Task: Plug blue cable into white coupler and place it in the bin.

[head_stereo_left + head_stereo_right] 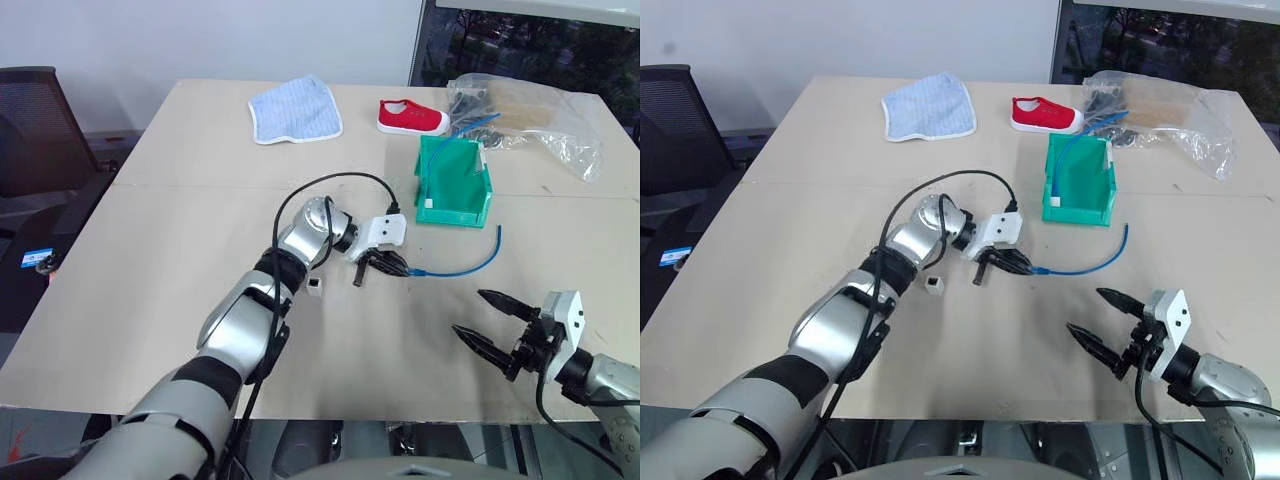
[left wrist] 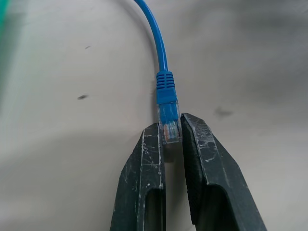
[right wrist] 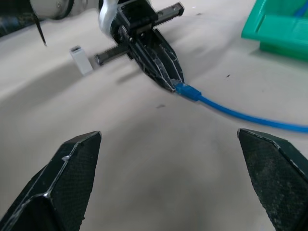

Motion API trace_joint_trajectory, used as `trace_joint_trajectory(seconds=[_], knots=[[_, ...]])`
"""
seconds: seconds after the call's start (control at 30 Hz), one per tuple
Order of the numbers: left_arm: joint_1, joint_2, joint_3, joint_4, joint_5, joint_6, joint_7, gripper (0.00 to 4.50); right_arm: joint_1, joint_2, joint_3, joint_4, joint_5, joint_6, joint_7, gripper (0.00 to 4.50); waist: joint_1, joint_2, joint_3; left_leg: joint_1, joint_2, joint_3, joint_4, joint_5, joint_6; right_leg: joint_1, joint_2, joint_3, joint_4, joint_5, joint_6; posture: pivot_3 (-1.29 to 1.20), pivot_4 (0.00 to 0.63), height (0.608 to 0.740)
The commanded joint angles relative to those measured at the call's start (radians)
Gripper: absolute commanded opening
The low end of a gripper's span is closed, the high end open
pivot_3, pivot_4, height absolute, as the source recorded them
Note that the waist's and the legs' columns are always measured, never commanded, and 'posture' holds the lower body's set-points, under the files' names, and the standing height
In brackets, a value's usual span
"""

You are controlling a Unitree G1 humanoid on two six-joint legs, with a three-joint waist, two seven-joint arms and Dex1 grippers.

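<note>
Next, my right gripper grabs the blue cable (image 1: 418, 272) behind the plug, since my left gripper pinches the clear plug's tip (image 2: 171, 132) and must be freed for the white coupler.
The blue cable (image 1: 462, 264) lies curved on the table in front of the green bin (image 1: 453, 181). My left gripper (image 1: 402, 270) is shut on the cable's clear plug (image 2: 169, 126), pinched between both black fingers at table level. The white coupler (image 1: 314, 284) stands on the table just left of that wrist, and shows as a small white block (image 3: 81, 59) in the right wrist view. My right gripper (image 1: 480, 320) hovers near the table's front right edge, wide open and holding nothing, pointing toward the left gripper (image 3: 166, 77).
At the back of the table lie a blue-striped cloth (image 1: 295, 110), a red shoe (image 1: 410, 117) and a clear plastic bag of items (image 1: 530, 115). A black chair (image 1: 35, 125) stands at the left. A black wire (image 1: 335, 185) loops over the left wrist.
</note>
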Motion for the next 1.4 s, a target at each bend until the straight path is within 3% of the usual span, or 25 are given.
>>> trace_joint_trajectory(seconds=[0.03,0.13,0.27,0.6,0.63,0.67,0.93,1.1,1.13,1.2,1.27,1.33,1.4], knots=[[-0.018,-0.032,0.090,-0.105,-0.130,0.224,-0.063,0.01,0.017,-0.012,-0.015,-0.081,0.148,0.131,-0.038,4.50,0.000,0.000,0.000,0.000,0.000,0.000,0.000,0.000,0.000,0.000,0.000,0.000,0.000,0.000,0.000,0.00,0.150,0.740],[-0.023,-0.032,0.138,-0.234,-0.252,0.511,-0.138,0.01,-0.018,0.015,-0.020,-0.101,0.262,0.198,-0.091,4.50,-0.004,0.000,0.000,0.000,0.000,0.000,0.000,0.000,0.000,0.000,0.000,0.000,0.000,0.000,0.000,0.00,0.150,0.740],[-0.023,-0.022,0.178,-0.355,-0.356,0.736,-0.149,0.01,-0.112,0.070,-0.028,-0.109,0.399,0.243,-0.193,4.50,-0.022,0.000,0.000,0.000,0.000,-0.001,0.000,0.000,0.000,0.000,0.000,0.001,0.000,0.000,0.000,0.00,0.150,0.740],[-0.028,-0.004,0.205,-0.419,-0.446,0.879,-0.110,0.01,-0.290,0.171,-0.055,-0.089,0.636,0.246,-0.397,4.50,-0.022,0.000,0.000,0.000,0.000,-0.001,0.000,0.000,0.000,0.000,0.001,0.001,0.001,0.000,0.000,0.00,0.150,0.740],[-0.028,-0.003,0.203,-0.419,-0.448,0.880,-0.108,0.00,-0.300,0.174,-0.058,-0.086,0.646,0.243,-0.408,3.96,-0.023,0.000,0.000,0.000,0.000,-0.001,0.000,0.000,0.000,0.000,0.001,0.001,0.001,0.000,0.000,0.00,0.150,0.740],[-0.027,-0.003,0.202,-0.419,-0.450,0.880,-0.106,0.00,-0.304,0.170,-0.059,-0.086,0.656,0.246,-0.404,3.79,-0.023,0.000,0.000,0.000,0.000,0.000,0.000,0.000,0.000,0.000,0.001,0.002,0.001,0.000,0.000,0.00,0.150,0.740],[-0.037,-0.001,0.201,-0.406,-0.473,0.899,-0.098,0.00,-0.298,0.158,-0.055,-0.097,0.673,0.254,-0.401,0.01,-0.024,0.000,0.000,0.000,0.000,0.000,0.000,0.000,0.000,0.000,0.001,0.002,0.002,0.000,0.000,0.00,0.150,0.740],[-0.037,-0.003,0.222,-0.426,-0.501,0.886,-0.101,0.00,-0.302,0.163,-0.044,-0.098,0.667,0.254,-0.414,0.01,-0.024,0.000,0.000,0.000,0.000,0.000,0.000,0.000,0.000,0.000,0.001,0.002,0.002,0.000,0.000,0.00,0.150,0.740],[-0.031,0.006,0.218,-0.451,-0.511,0.890,-0.118,1.01,-0.303,0.165,-0.044,-0.096,0.662,0.251,-0.419,0.00,-0.024,0.000,0.000,0.000,0.000,0.000,0.000,0.000,0.000,0.000,0.001,0.002,0.002,0.000,0.000,0.00,0.150,0.740],[-0.032,0.014,0.227,-0.477,-0.500,0.881,-0.071,1.80,-0.305,0.165,-0.044,-0.090,0.660,0.248,-0.422,0.00,-0.024,0.000,0.000,0.000,0.000,0.000,0.000,0.000,0.000,0.000,0.001,0.002,0.002,0.000,0.000,0.00,0.150,0.740],[-0.045,0.034,0.277,-0.517,-0.512,0.904,0.001,2.95,-0.304,0.164,-0.054,-0.089,0.667,0.243,-0.428,0.00,-0.024,0.000,0.000,0.000,0.000,0.000,0.000,0.000,0.000,0.000,0.001,0.002,0.002,0.000,0.000,0.00,0.150,0.740],[-0.025,0.103,0.312,-0.645,-0.558,0.954,-0.002,3.68,-0.297,0.165,-0.063,-0.085,0.664,0.237,-0.432,0.00,-0.025,0.000,0.000,0.000,0.000,0.000,0.000,0.000,0.000,0.000,0.001,0.002,0.002,0.000,0.000,0.00,0.150,0.740],[0.019,0.192,0.360,-0.830,-0.627,1.019,0.013,3.68,-0.280,0.165,-0.065,-0.077,0.649,0.233,-0.421,0.00,-0.038,0.001,0.000,0.000,0.001,0.000,-0.001,0.000,0.000,-0.002,0.001,0.004,0.002,0.000,0.000,0.00,0.150,0.740]])
